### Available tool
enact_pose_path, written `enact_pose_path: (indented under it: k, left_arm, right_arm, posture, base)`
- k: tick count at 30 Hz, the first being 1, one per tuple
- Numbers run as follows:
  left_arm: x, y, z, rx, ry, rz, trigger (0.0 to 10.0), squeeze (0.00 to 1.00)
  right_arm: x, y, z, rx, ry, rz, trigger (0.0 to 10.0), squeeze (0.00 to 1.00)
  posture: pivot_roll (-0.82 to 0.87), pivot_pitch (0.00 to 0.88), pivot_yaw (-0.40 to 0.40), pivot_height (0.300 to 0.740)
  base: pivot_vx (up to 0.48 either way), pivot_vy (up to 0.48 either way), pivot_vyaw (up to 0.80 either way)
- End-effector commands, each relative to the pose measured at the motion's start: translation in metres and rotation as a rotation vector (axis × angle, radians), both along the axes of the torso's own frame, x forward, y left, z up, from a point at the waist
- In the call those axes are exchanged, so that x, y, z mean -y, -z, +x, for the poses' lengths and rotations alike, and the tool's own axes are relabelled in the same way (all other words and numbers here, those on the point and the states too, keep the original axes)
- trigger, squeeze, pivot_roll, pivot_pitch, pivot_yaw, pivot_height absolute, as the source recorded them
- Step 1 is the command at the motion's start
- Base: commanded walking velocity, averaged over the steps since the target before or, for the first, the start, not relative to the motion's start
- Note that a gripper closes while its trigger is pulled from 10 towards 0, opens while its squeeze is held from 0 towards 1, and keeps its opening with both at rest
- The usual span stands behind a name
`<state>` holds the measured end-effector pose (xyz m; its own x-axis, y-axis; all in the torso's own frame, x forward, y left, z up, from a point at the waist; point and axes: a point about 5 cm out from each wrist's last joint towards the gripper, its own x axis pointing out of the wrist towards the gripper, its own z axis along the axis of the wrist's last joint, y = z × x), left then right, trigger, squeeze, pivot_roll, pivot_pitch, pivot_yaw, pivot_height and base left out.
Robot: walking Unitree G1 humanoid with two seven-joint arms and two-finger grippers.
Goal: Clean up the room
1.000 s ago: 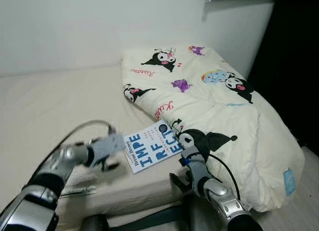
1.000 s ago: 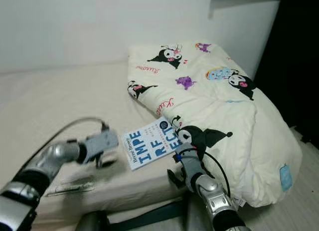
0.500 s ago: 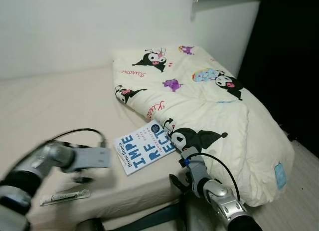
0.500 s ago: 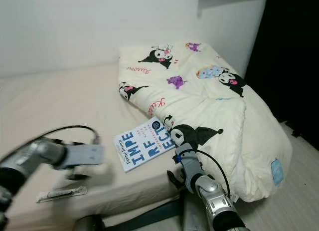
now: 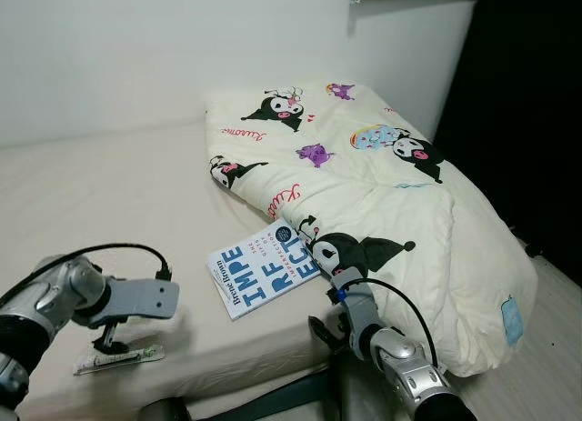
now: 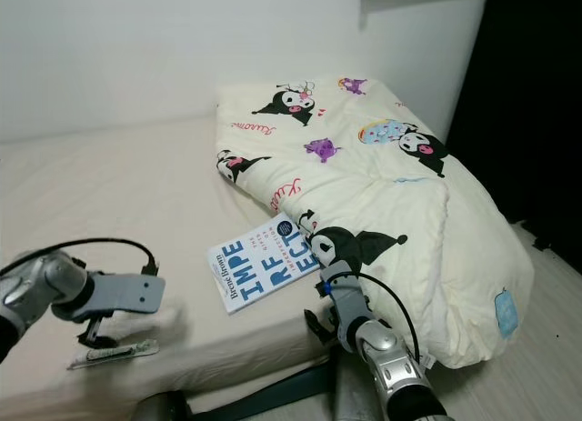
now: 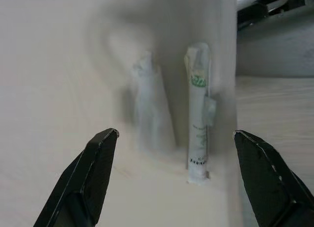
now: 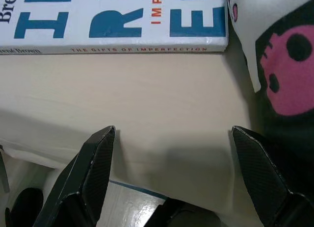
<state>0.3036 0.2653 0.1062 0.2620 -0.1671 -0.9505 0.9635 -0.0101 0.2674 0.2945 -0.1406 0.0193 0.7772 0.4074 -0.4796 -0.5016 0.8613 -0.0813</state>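
Note:
I expect the white book (image 5: 264,268) to stay shut with its pages together when I lift it by its lettered spine (image 8: 140,49), because that spine faces my right gripper.
A white book (image 5: 268,268) with blue letters lies near the front edge of the beige mattress (image 5: 100,194), its corner against a cream quilt (image 5: 373,189) printed with cartoon figures. A thin white packet (image 5: 118,356) lies by the mattress's front left edge. My left gripper (image 5: 106,337) hovers just above the packet (image 7: 197,120), open, with one black finger (image 7: 91,175) on each side of it. My right gripper (image 5: 320,328) is open at the mattress edge just below the book (image 8: 113,21), holding nothing, with the quilt's black and pink print (image 8: 287,75) beside it.
The quilt is bunched over the right half of the bed and hangs over its right side. A white wall (image 5: 136,48) backs the bed. A dark opening (image 5: 527,103) stands at the right, with pale floor (image 5: 556,348) below it.
My left gripper has swung left, away from the book, and down over the packet. The camera has shifted a little. My right gripper stays at the bed edge.

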Motion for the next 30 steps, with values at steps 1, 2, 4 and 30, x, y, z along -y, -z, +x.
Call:
enact_pose_path:
  k: [1,2,4,30]
  left_arm:
    - [-0.007,0.006,-0.005,-0.031,-0.035,0.035,10.0,0.00]
    - [-0.006,0.010,-0.005,-0.029,-0.048,0.032,10.0,0.00]
    - [-0.005,0.013,-0.004,-0.022,-0.066,0.029,10.0,0.00]
    - [0.018,0.058,-0.002,0.151,-0.096,-0.014,10.0,0.00]
  right_arm:
    - [-0.002,-0.001,-0.001,0.003,-0.010,0.005,10.0,0.00]
    - [-0.002,-0.001,-0.001,0.006,-0.012,0.006,10.0,0.00]
    - [-0.003,-0.002,0.000,0.008,-0.013,0.007,10.0,0.00]
    - [-0.003,-0.004,-0.001,0.024,-0.028,0.013,10.0,0.00]
  posture:
    - [-0.15,0.000,0.019,0.416]
    - [-0.15,0.000,0.017,0.416]
    - [-0.15,0.000,0.017,0.416]
    - [-0.17,0.000,0.012,0.416]
  base:
    - [0.000,0.000,0.00]
    - [0.000,0.000,0.00]
    - [0.000,0.000,0.00]
    - [0.000,0.000,0.00]
